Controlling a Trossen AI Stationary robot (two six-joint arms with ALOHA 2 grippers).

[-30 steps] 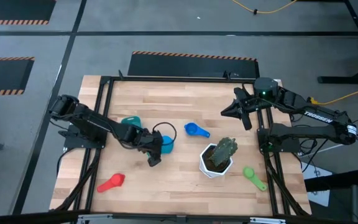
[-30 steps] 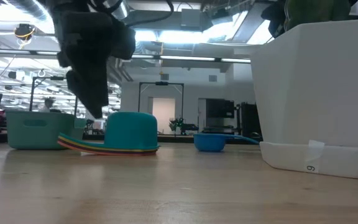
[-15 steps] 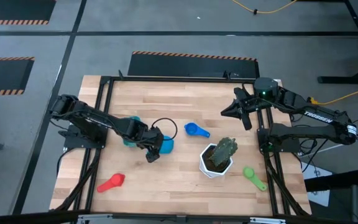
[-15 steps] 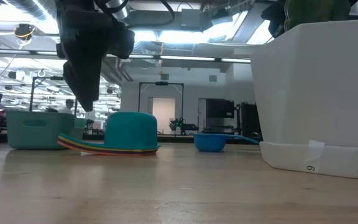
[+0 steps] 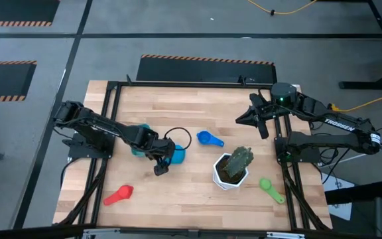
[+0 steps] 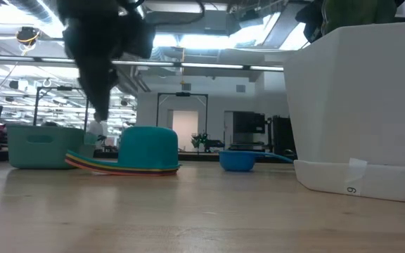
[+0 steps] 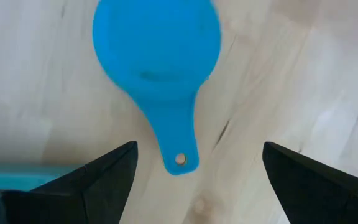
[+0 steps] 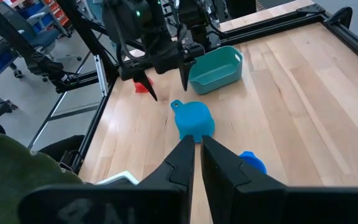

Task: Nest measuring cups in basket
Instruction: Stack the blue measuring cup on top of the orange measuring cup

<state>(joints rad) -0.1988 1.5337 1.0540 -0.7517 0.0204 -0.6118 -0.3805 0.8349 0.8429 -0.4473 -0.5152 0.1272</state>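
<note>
The nested stack [image 6: 148,149] is standing with its opening down outside the basket. Next, my left gripper moves down, closes around the cups' bunched handles [image 6: 90,163], picks up the whole stack and tips it up.
A blue upturned cup [image 7: 157,43] tops a nested stack [image 6: 146,151] whose coloured handles lie lined up under the blue one. My left gripper [image 7: 199,145] is open and hovers above the stack's handle end [image 5: 160,166], touching nothing. The teal basket [image 5: 140,130] sits just left of the stack, partly under my left arm. Single cups lie apart on the wood: blue [image 5: 209,139], red [image 5: 119,194] and green [image 5: 270,188]. My right gripper [image 8: 194,155] is shut and waits high near the table's far right [image 5: 252,116].
A white hexagonal pot with a green plant [image 5: 233,167] stands right of centre, between the blue and green cups. A black cable loop [image 5: 178,138] hangs off my left arm over the stack. The black frame rails [image 5: 105,133] run along both table sides.
My left gripper has risen a little above the stack and drifted slightly toward the table's left. It has stayed open. The cups and the basket have kept their places.
</note>
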